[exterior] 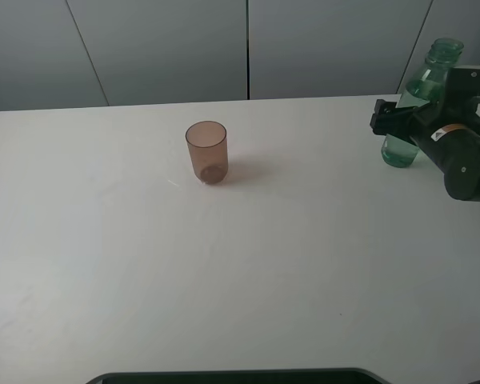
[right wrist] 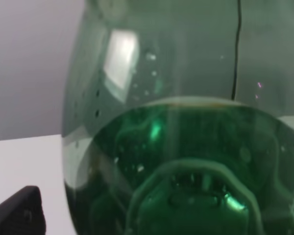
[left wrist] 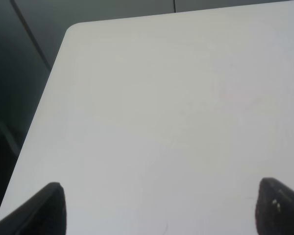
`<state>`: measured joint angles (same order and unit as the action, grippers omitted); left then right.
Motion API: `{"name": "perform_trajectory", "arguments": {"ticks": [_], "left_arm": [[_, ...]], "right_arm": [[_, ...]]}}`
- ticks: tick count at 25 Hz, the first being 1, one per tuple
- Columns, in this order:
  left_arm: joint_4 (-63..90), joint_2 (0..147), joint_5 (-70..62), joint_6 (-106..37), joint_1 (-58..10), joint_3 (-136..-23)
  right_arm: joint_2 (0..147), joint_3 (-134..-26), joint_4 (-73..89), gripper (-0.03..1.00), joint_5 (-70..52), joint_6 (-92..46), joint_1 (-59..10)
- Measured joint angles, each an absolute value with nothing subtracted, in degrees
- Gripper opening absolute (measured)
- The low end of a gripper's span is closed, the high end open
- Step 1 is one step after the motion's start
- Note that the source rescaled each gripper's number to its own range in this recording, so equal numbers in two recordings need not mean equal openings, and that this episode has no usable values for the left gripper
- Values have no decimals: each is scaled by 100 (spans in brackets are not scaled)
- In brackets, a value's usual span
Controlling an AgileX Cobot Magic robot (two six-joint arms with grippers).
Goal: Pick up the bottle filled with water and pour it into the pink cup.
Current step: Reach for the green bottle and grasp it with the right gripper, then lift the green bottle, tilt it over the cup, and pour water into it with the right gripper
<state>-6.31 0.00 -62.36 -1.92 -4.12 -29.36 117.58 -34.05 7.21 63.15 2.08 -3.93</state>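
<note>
I expect water to run out only when I tip the bottle about flat, because the waterline (right wrist: 196,102) is far below the green bottle's opening (exterior: 447,46).
The bottle (exterior: 400,150) is tall, green and translucent, without a cap, and stands upright at the table's far right. Water fills its lower part, and in the right wrist view the bottle (right wrist: 176,147) takes up nearly the whole picture. My right gripper (exterior: 390,120) is open around the bottle's middle. One of its fingers (right wrist: 17,213) stands a little off the bottle's wall. The pink cup (exterior: 206,151) stands upright and empty left of centre, well away from the bottle. My left gripper (left wrist: 161,210) hangs open over bare table, out of the exterior high view.
The white table (exterior: 248,264) has a rounded far-left corner (left wrist: 73,29) near my left gripper. Grey wall panels (exterior: 248,48) rise behind the table. A dark edge (exterior: 240,374) runs along the near side.
</note>
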Motion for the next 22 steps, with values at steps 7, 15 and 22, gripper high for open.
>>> {"name": "perform_trajectory", "arguments": {"ticks": [7,15,22], "left_arm": [[-631,0,-6236,-180,-412,-2936],[-631,0,-6236,-172,-412,-2936],[-631,0,-6236,-172,-412,-2936]], "right_arm": [[11758,-3414,838,100,6350,208,-393],[11758,-3414,910,1,6365,127,-393],[11758,-3414,826,1,6352,0,-393]]}}
